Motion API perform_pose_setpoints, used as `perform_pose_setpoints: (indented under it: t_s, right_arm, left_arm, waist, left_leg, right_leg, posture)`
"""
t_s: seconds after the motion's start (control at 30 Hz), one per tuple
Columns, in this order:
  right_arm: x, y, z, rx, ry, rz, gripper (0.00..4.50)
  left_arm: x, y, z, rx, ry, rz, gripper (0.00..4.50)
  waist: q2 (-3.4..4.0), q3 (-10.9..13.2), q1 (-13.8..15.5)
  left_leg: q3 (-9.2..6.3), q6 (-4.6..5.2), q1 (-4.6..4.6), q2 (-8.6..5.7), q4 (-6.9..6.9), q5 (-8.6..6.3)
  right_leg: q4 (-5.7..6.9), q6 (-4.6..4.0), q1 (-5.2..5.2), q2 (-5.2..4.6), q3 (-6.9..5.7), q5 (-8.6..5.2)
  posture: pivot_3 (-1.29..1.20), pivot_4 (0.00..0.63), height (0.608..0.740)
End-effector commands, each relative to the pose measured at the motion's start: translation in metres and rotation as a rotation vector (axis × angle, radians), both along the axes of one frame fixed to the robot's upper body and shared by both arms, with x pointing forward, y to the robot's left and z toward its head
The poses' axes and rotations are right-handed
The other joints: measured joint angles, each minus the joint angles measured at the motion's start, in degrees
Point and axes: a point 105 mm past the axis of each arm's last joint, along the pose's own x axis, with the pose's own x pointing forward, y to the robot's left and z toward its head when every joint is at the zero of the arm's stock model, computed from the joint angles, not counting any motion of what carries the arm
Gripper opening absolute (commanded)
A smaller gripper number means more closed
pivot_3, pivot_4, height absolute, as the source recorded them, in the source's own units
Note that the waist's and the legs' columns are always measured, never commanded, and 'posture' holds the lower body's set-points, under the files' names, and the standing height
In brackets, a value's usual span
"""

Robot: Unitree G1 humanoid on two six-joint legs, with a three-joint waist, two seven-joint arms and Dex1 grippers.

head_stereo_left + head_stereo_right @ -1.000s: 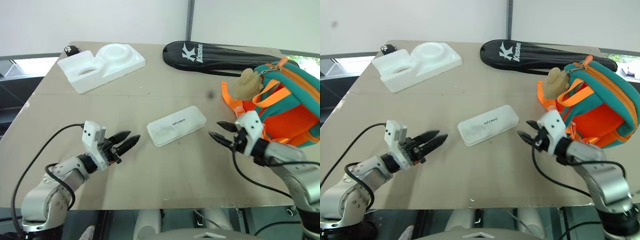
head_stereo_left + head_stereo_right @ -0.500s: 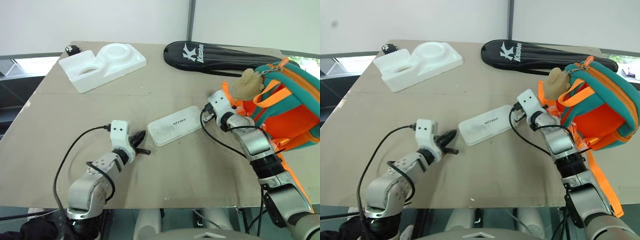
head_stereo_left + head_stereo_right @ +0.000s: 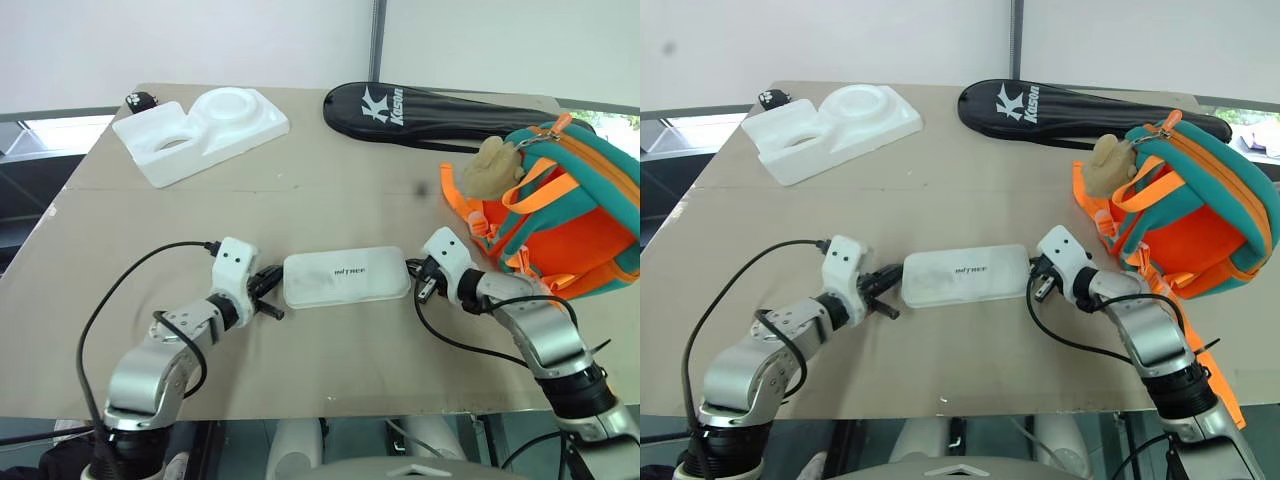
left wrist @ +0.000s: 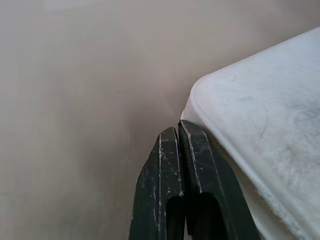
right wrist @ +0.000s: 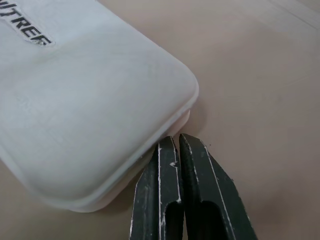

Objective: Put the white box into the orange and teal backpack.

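Both of the robot's closed grippers are only pushing on the white box's ends [image 3: 403,273], so the left gripper should clamp one end alone, and the right gripper should pull the backpack [image 3: 560,212] nearer.
The white box [image 3: 345,277] lies flat across the middle of the table [image 3: 330,190], its lettering facing up. My left gripper [image 3: 268,287] is shut, its fingertips [image 4: 177,132] pressed against the box's left end at a corner. From the other side my right gripper [image 3: 416,277] is also shut, and its fingertips [image 5: 175,141] touch the rim of the box's right end. Neither has the box between its fingers. The orange and teal backpack [image 3: 570,215] stands at the table's right side with a beige plush charm [image 3: 495,165] on top, just behind my right arm.
A thick white foam block [image 3: 200,122] with round hollows sits at the back left, a small black object [image 3: 140,99] beside it. A long black racket cover [image 3: 430,105] lies along the back edge. The table's front edge runs just below both arms.
The box has turned from lying diagonally to lying straight across. Both grippers have dropped to the table and closed in on the box's two ends, the right one swinging down from the far corner.
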Motion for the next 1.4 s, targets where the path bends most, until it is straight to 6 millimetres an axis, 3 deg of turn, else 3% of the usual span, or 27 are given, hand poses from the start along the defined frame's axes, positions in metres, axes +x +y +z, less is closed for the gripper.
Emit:
perform_pose_setpoints:
  t_s: [0.03, 0.1, 0.17, 0.2, 0.37, 0.73, 0.87, 0.97, 1.07, 1.23, 1.3, 1.4]
  right_arm:
    - [-0.001, -0.01, 0.007, -0.025, -0.048, -0.037, 0.0]
    - [-0.003, -0.016, 0.008, -0.033, -0.047, -0.039, 0.0]
    - [-0.005, -0.018, 0.009, -0.029, -0.046, -0.033, 0.0]
    - [-0.005, -0.018, 0.01, -0.031, -0.047, -0.03, 0.0]
    - [-0.008, -0.016, 0.014, -0.047, -0.064, 0.006, 0.0]
    - [-0.016, 0.019, 0.01, -0.054, -0.038, 0.164, 0.0]
    - [-0.022, 0.031, 0.004, -0.048, -0.005, 0.219, 0.0]
    - [-0.022, 0.026, 0.001, -0.036, 0.014, 0.194, 0.0]
    - [-0.021, 0.017, 0.004, -0.02, 0.01, 0.156, 0.0]
    - [-0.024, 0.002, 0.025, 0.077, -0.029, 0.08, 0.0]
    - [-0.025, -0.009, 0.032, 0.101, -0.042, 0.029, 0.24]
    - [-0.037, -0.03, 0.051, 0.182, -0.063, -0.085, 1.26]
  left_arm:
    - [-0.008, 0.021, 0.012, -0.03, 0.055, -0.034, 1.65]
    - [-0.016, 0.036, 0.014, -0.051, 0.153, -0.065, 2.74]
    - [-0.027, 0.041, 0.021, -0.233, 0.336, -0.108, 3.87]
    - [-0.03, 0.042, 0.027, -0.298, 0.391, -0.127, 4.11]
    - [-0.038, 0.033, 0.045, -0.499, 0.564, -0.223, 4.11]
    - [-0.025, -0.002, 0.009, -0.608, 0.692, -0.211, 4.11]
    - [-0.02, -0.022, 0.006, -0.661, 0.684, -0.25, 4.11]
    - [-0.012, -0.024, 0.012, -0.734, 0.648, -0.242, 4.11]
    - [-0.01, -0.021, 0.014, -0.751, 0.632, -0.222, 3.43]
    - [-0.015, -0.021, 0.017, -0.751, 0.631, -0.237, 1.21]
    - [-0.014, -0.021, 0.02, -0.756, 0.622, -0.24, 1.08]
    - [-0.012, -0.021, 0.03, -0.773, 0.584, -0.257, 1.08]
  waist:
    - [0.0, 0.0, -0.01]
    - [0.0, 0.01, 0.02]
    - [0.01, 0.01, -0.01]
    - [0.03, 0.03, 0.1]
    - [-0.02, 0.07, 0.04]
    - [-0.11, 0.07, 0.08]
    - [-0.11, 0.03, 0.56]
    - [-0.15, 0.01, 0.7]
    - [-0.14, 0.01, 0.64]
    - [-0.14, 0.01, 0.54]
    - [-0.15, 0.01, 0.42]
    - [-0.15, 0.01, 0.57]
  left_leg:
    - [0.0, 0.0, 0.02, 0.0, 0.0, 0.0]
    - [-0.03, 0.0, 0.02, 0.0, 0.01, 0.0]
    - [-0.01, 0.0, 0.04, 0.0, 0.0, 0.0]
    - [0.0, 0.0, 0.04, 0.0, 0.0, 0.0]
    - [-0.07, 0.0, -0.06, -0.03, 0.04, 0.0]
    - [-0.12, 0.0, -0.03, 0.0, 0.03, 0.01]
    - [-0.14, 0.0, -0.02, -0.03, 0.12, 0.01]
    - [-0.14, 0.0, -0.04, -0.05, 0.2, 0.01]
    - [-0.15, 0.0, -0.02, -0.05, 0.21, 0.01]
    - [-0.17, 0.0, -0.07, -0.04, 0.18, 0.0]
    - [-0.17, 0.0, -0.05, -0.04, 0.17, 0.0]
    - [-0.2, 0.0, -0.07, -0.04, 0.17, 0.0]
  right_leg:
    - [0.01, 0.0, 0.0, 0.0, 0.0, 0.0]
    - [0.04, -0.01, -0.01, 0.0, -0.03, -0.01]
    - [0.04, -0.01, -0.02, 0.0, -0.03, -0.01]
    - [0.03, -0.01, -0.02, 0.0, -0.03, -0.01]
    - [0.01, 0.03, -0.02, -0.05, -0.13, -0.02]
    - [0.06, 0.02, -0.02, 0.02, -0.09, -0.01]
    - [0.05, 0.02, 0.07, 0.0, -0.1, 0.0]
    - [0.05, 0.02, 0.1, -0.02, -0.1, 0.0]
    - [0.07, 0.02, 0.1, -0.02, -0.1, 0.0]
    - [0.06, 0.04, 0.08, -0.02, -0.12, 0.01]
    - [0.06, 0.03, 0.08, -0.02, -0.11, 0.01]
    - [0.07, 0.02, 0.09, -0.01, -0.13, 0.0]
  posture:
    - [0.0, 0.15, 0.74]
    - [0.0, 0.15, 0.74]
    - [0.0, 0.15, 0.74]
    - [0.0, 0.15, 0.74]
    - [0.0, 0.15, 0.74]
    - [0.0, 0.15, 0.74]
    - [0.0, 0.15, 0.74]
    - [0.0, 0.15, 0.74]
    - [0.0, 0.15, 0.74]
    - [0.0, 0.15, 0.74]
    - [0.0, 0.15, 0.74]
    - [0.0, 0.15, 0.74]
